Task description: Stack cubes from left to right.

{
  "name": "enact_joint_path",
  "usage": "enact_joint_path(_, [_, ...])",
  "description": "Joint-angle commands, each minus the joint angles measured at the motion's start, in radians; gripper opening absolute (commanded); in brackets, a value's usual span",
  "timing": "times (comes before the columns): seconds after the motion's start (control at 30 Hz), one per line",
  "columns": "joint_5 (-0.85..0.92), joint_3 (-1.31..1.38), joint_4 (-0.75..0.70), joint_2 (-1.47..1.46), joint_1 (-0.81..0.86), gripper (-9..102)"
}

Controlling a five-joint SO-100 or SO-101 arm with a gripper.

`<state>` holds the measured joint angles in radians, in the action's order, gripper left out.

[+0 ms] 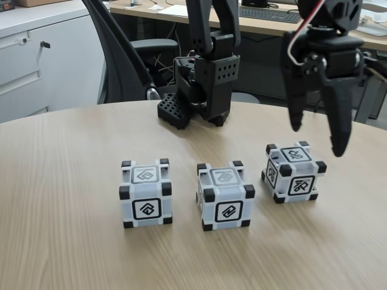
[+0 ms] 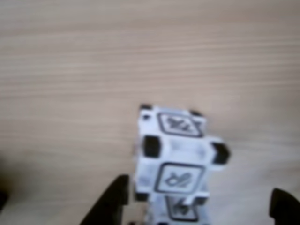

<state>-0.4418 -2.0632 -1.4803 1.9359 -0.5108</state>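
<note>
The cube (image 1: 146, 194) farthest from my gripper stands apart from the others. That cube will turn a little when I stack another one on it.
Three white-grey cubes with black corners stand in a row on the wooden table in the fixed view: a left cube (image 1: 146, 193), a middle cube (image 1: 224, 196) and a right cube (image 1: 294, 171), each apart from the others. My gripper (image 1: 317, 139) hangs open just above and slightly behind the right cube, touching nothing. The wrist view looks down on part of one cube at the bottom edge and, above it, a whole blurred cube (image 2: 176, 154), most likely the right one. It lies between the spread black fingertips (image 2: 112, 201) of my gripper (image 2: 197, 208), which holds nothing.
The arm's black base (image 1: 202, 90) stands at the back of the round table (image 1: 60, 181). Behind the table are a black office chair (image 1: 121, 54), a desk with a keyboard (image 1: 269, 13) and a white cabinet (image 1: 36, 60).
</note>
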Motion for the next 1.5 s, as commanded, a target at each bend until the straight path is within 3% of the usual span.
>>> enact_joint_path(0.0, [-0.011, 0.034, -0.061, 0.003, 0.003, 36])
enact_joint_path(1.23, [-0.025, 0.046, -0.063, -0.196, 0.021, 42])
enact_joint_path(1.47, [-0.051, 0.048, -0.063, -0.342, 0.023, 42])
